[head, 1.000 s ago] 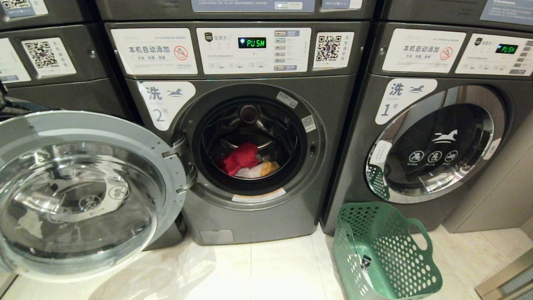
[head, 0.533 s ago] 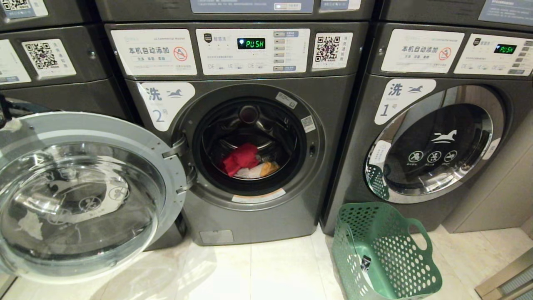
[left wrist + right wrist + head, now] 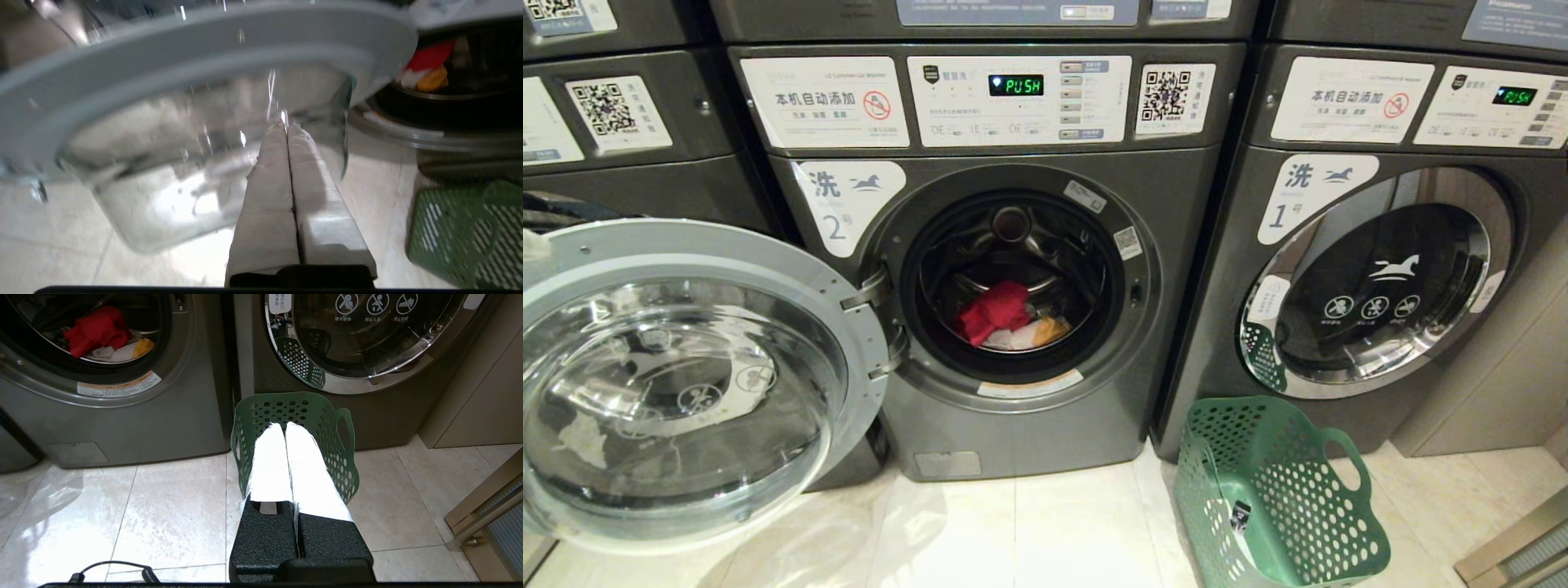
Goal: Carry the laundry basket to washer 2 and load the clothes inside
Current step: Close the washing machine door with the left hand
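The robot's left gripper is facing the glass bowl [image 3: 685, 402] of washer 2's open door, so it should move back and reach behind the door's rim [image 3: 631, 235] to push the door closed.
Washer 2 [image 3: 1045, 433] stands in the middle with its round glass door [image 3: 686, 245] swung wide open to the left. The clothes [image 3: 1001, 314], red, white and yellow-orange, lie inside its drum and also show in the right wrist view [image 3: 98, 328]. The green laundry basket [image 3: 1282, 498] stands on the floor in front of the washer marked 1, with no garment visible in it. My left gripper [image 3: 286, 124] is shut and empty, its tips close to the door's glass bowl [image 3: 184, 163]. My right gripper [image 3: 284, 426] is shut and empty, above the basket [image 3: 286, 408].
Washer 1 [image 3: 1372, 286] on the right has its door closed. A beige cabinet wall [image 3: 1503, 384] stands beyond it. The open door spans the left side over the pale tiled floor [image 3: 1029, 531]. A black cable [image 3: 110, 565] lies on the tiles near my base.
The dark piece of my left arm at the left edge above the door has slipped out of the head view. Door, clothes and basket stay where they were.
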Available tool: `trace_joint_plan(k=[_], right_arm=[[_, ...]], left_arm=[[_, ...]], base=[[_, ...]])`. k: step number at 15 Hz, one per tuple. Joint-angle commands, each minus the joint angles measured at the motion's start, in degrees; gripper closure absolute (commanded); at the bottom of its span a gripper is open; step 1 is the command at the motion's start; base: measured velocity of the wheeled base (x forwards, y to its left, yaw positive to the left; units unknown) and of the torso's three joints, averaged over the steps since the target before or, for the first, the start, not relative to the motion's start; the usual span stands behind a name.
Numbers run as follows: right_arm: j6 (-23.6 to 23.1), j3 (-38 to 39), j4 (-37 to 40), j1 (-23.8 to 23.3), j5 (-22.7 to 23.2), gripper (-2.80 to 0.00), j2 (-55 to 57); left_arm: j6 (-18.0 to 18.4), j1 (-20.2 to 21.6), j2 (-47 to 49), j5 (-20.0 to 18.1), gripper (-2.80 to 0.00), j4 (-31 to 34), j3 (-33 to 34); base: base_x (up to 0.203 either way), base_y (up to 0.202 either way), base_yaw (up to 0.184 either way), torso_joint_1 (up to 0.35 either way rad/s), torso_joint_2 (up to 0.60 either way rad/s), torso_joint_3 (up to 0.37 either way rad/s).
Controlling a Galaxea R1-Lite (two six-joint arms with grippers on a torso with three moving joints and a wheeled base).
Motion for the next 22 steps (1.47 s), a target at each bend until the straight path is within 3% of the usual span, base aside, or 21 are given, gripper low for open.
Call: trace_joint_plan(k=[1,3,6,10,12,16,20,21,22], right_arm=[[0.0,0.0,0.0,0.0,0.0,0.0,0.1],[0.0,0.0,0.0,0.0,0.0,0.0,0.1],[0.0,0.0,0.0,0.0,0.0,0.0,0.1],[0.0,0.0,0.0,0.0,0.0,0.0,0.1],[0.0,0.0,0.0,0.0,0.0,0.0,0.1],[0.0,0.0,0.0,0.0,0.0,0.0,0.1],[0.0,0.0,0.0,0.0,0.0,0.0,0.1],[0.0,0.0,0.0,0.0,0.0,0.0,0.1],[0.0,0.0,0.0,0.0,0.0,0.0,0.1]], left_arm=[[0.5,0.3,0.4,0.1,0.0,-7.1,0.0],[2.1,0.8,4.5,2.3,0.0,-17.4,0.1],[3.2,1.0,9.7,6.2,0.0,-19.2,0.1],[5.1,0.8,12.2,6.3,0.0,-17.2,0.1],[5.2,0.4,10.9,5.9,0.0,-11.1,0.0],[6.2,-1.0,3.7,-0.3,0.0,7.0,0.1],[7.0,-6.5,-6.0,-5.1,0.0,22.5,0.1],[7.1,-8.8,-8.1,-6.3,0.0,24.8,0.1],[7.3,-9.4,-8.5,-6.5,0.0,22.9,0.0]], base=[[0.0,0.0,0.0,0.0,0.0,0.0],[0.0,0.0,0.0,0.0,0.0,0.0],[0.0,0.0,0.0,0.0,0.0,0.0],[0.0,0.0,0.0,0.0,0.0,0.0],[0.0,0.0,0.0,0.0,0.0,0.0],[0.0,0.0,0.0,0.0,0.0,0.0],[0.0,0.0,0.0,0.006,0.01,-0.003],[0.0,0.0,0.0,0.0,0.0,0.0],[0.0,0.0,0.0,0.0,0.0,0.0]])
